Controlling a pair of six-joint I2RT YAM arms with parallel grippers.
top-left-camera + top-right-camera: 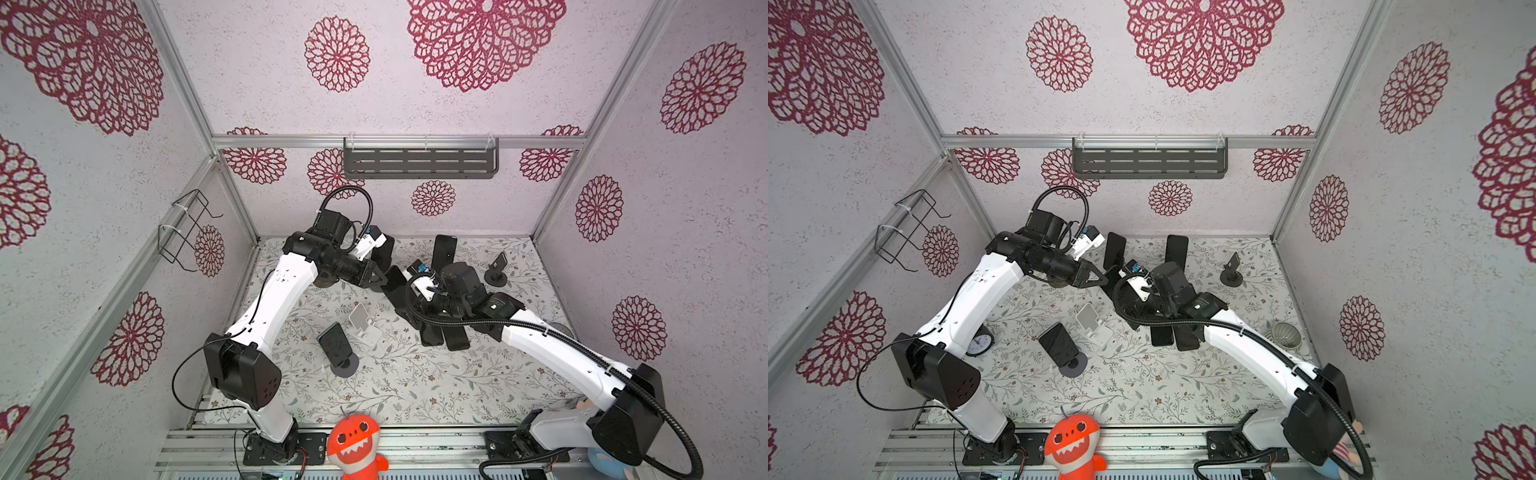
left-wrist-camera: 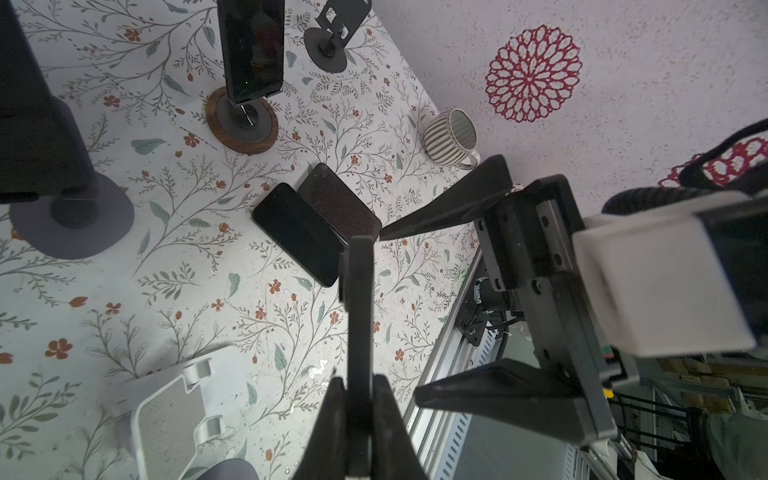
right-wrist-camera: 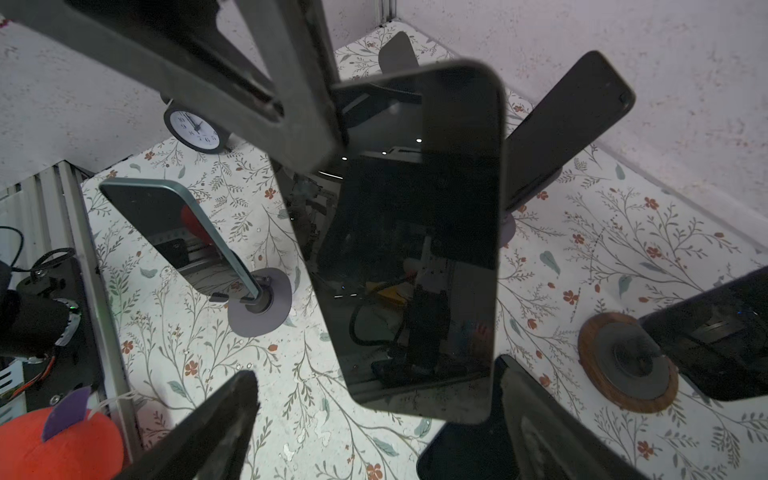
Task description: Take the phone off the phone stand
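Next, my right gripper takes the phone's lower end [image 3: 424,384] and puts the phone down beside the flat phones [image 1: 1185,336], because my left gripper is holding it and the free space beside them is on my right arm's side.
A black phone [image 3: 415,249] hangs in the air over the middle of the table, clear of every stand; in both top views it shows as a dark slab [image 1: 395,284] [image 1: 1113,276]. My left gripper [image 2: 358,380] is shut on its thin edge [image 2: 358,311]. My right gripper [image 3: 376,368] stands open with the phone's lower end between its fingers; one fingertip [image 3: 509,374] sits right beside the phone's corner, the other [image 3: 245,386] well away from it. An empty white phone stand [image 1: 365,328] sits just below.
A phone leans on a round grey stand [image 1: 334,345]. Two phones lie flat [image 1: 444,338] under the right arm. More phones stand at the back [image 1: 444,251], next to an empty black stand [image 1: 496,270]. Also present: a striped mug [image 2: 453,137], a clock [image 1: 979,343], and an orange plush [image 1: 353,444].
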